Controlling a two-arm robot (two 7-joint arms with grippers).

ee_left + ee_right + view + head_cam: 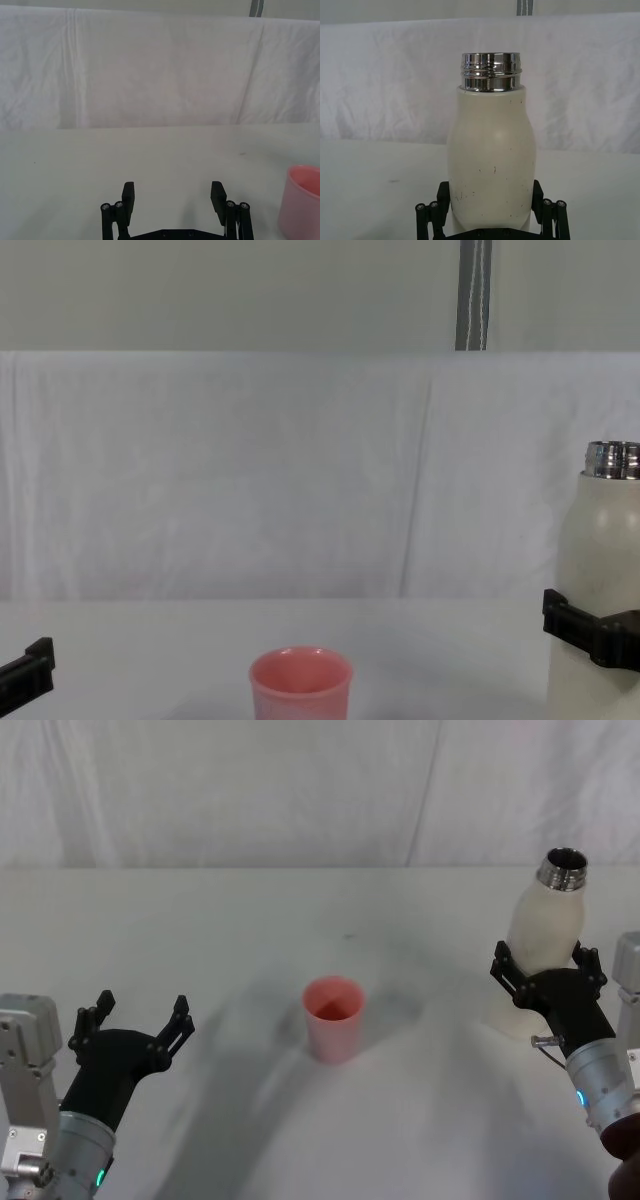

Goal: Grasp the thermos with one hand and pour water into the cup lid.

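Observation:
The thermos (597, 565) will pour a thin, clear stream of water when the robot tips it about level, because the steel neck (613, 460) is narrow and uncapped.
The thermos (545, 925) stands upright at the right of the table, cream-white with an uncapped steel neck (490, 72). My right gripper (547, 963) is open around its lower body, one finger close against each side (490, 195). In the chest view a black finger (585, 632) crosses the thermos (600, 560). The pink cup stands mouth up at the table's centre, well to the left of the thermos. Near the front left edge my left gripper (140, 1020) hangs open and holds nothing, with the cup off to one side of it.
The table (200, 940) has a smooth white top, and a white cloth backdrop (250, 470) hangs behind it. Bare tabletop lies between the cup and the thermos.

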